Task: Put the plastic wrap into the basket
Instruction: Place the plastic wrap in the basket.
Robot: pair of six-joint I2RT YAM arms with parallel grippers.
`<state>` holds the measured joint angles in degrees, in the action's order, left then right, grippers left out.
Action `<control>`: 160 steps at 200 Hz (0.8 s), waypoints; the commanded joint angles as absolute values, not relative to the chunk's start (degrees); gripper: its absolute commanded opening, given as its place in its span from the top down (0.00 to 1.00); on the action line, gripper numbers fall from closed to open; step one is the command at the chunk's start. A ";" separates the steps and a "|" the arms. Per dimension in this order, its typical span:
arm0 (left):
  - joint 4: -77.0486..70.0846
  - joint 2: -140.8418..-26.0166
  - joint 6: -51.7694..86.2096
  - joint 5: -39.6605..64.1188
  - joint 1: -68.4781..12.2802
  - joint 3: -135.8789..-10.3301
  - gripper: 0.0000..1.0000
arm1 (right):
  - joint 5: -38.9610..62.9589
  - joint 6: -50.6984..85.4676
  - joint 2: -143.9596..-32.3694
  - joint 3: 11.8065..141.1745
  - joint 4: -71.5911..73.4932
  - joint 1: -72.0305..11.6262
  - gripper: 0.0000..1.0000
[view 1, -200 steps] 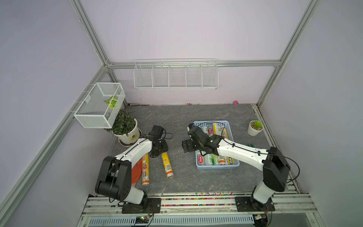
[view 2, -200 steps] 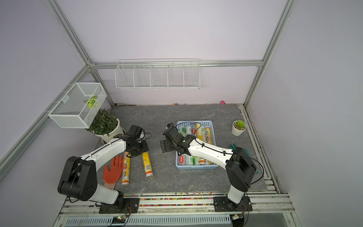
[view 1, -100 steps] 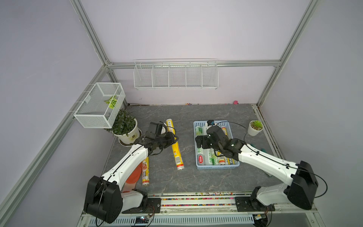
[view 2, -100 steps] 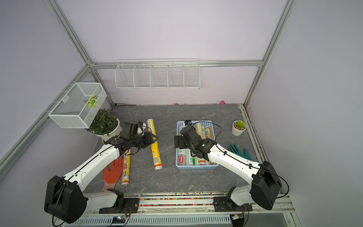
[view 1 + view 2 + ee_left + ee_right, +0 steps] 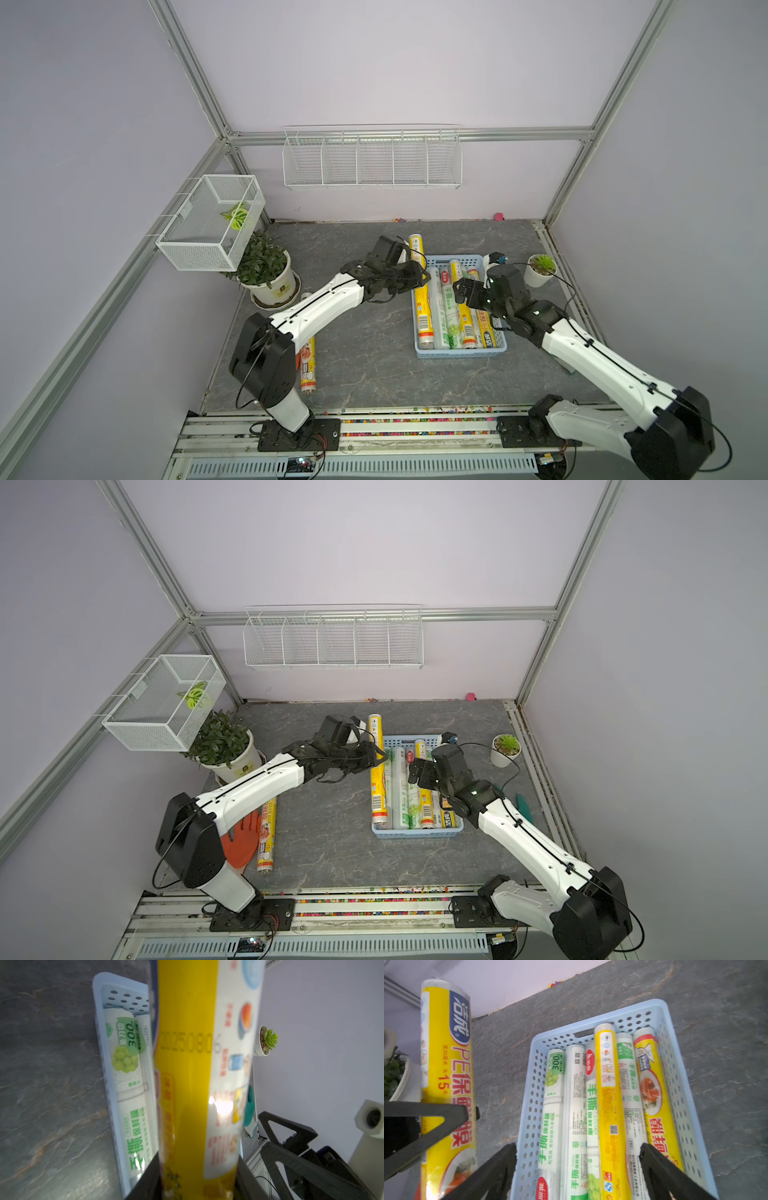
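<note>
The left gripper should keep moving the held roll [image 5: 424, 316] inward and down until it rests among the rolls in the basket [image 5: 449, 318], since it runs parallel to them.
My left gripper [image 5: 419, 276] [image 5: 380, 756] is shut on a yellow plastic wrap roll [image 5: 420, 299] [image 5: 377, 783]. It holds the roll lengthwise above the left side of the light blue basket [image 5: 461, 355] [image 5: 415, 834], far end past the basket's far rim. In the left wrist view the roll [image 5: 187, 1084] fills the space between the jaws [image 5: 197, 1178]. Several yellow and white-green rolls [image 5: 575, 1095] lie side by side in the basket [image 5: 662, 1007]. My right gripper [image 5: 461, 291] [image 5: 577, 1147] hangs open over them. Another yellow roll [image 5: 308, 365] lies on the table by the left arm's base.
A large potted plant [image 5: 266, 270] stands at the back left, and a white mesh box [image 5: 212, 220] hangs above it. A small succulent pot [image 5: 540, 268] sits right of the basket. An orange glove [image 5: 245, 841] and a green glove [image 5: 523, 808] lie on the table. A wire rack [image 5: 372, 160] hangs on the back wall.
My left gripper has carried the yellow roll rightward from the middle of the table to over the basket's left side. The right gripper has shifted right over the basket.
</note>
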<state>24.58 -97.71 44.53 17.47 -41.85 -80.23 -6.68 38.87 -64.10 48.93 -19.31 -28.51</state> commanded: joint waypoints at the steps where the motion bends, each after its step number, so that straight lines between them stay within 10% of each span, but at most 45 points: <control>1: 28.53 -102.11 45.60 15.13 -43.13 -85.69 0.90 | -2.95 39.42 -60.72 46.15 -21.30 -26.11 0.03; 160: 35.14 -120.85 49.13 16.82 -47.13 -101.13 0.90 | -1.20 35.57 -57.32 41.43 -22.33 -25.80 0.03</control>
